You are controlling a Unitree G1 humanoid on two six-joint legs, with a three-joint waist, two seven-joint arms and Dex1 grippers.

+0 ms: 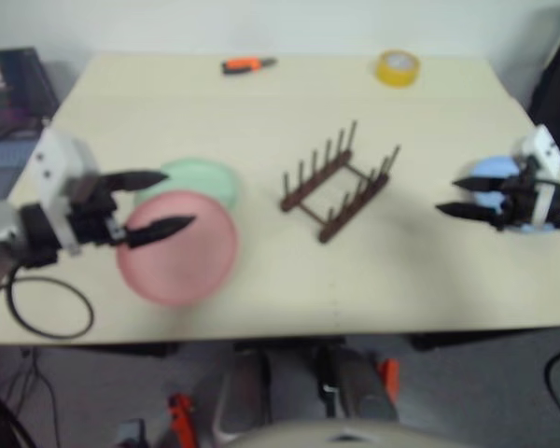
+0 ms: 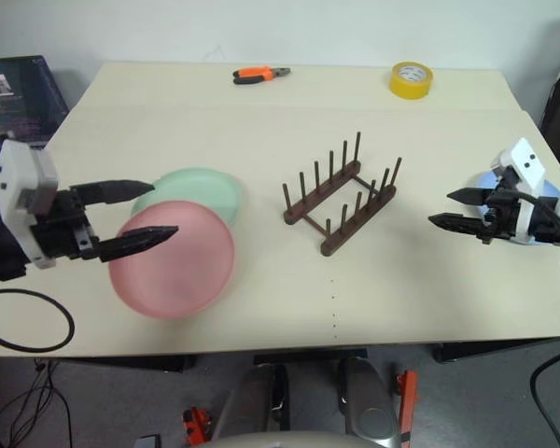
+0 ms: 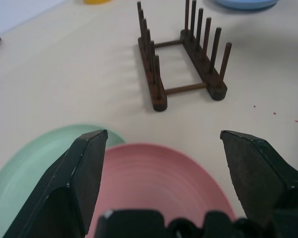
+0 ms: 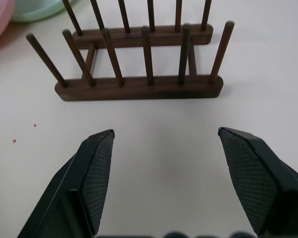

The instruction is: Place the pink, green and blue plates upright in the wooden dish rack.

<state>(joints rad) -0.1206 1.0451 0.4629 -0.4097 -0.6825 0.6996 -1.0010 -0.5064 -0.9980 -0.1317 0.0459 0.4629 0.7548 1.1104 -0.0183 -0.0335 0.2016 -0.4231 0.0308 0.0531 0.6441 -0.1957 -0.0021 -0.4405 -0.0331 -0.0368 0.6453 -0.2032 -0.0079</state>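
Observation:
The wooden dish rack (image 2: 342, 199) angles away from the table's front edge, so next I straighten it by its near end (image 2: 329, 246) with my left gripper before placing plates.
The pink plate (image 2: 173, 259) lies flat at the table's front left, overlapping the near edge of the green plate (image 2: 198, 189). My left gripper (image 2: 165, 208) hovers open over their left side, pointing toward the rack, with nothing between its fingers. The wooden dish rack (image 2: 341, 196) stands empty in the middle of the table. At the right edge my right gripper (image 2: 440, 207) is open and empty, pointing at the rack from a short way off. The blue plate (image 1: 490, 170) lies behind it, mostly hidden by the hand.
A yellow tape roll (image 2: 411, 79) and orange-handled pliers (image 2: 259, 74) lie at the table's far edge. A black cable loop (image 2: 23, 322) hangs from my left arm over the front left corner. A dark screen (image 2: 19, 84) sits beyond the table's left side.

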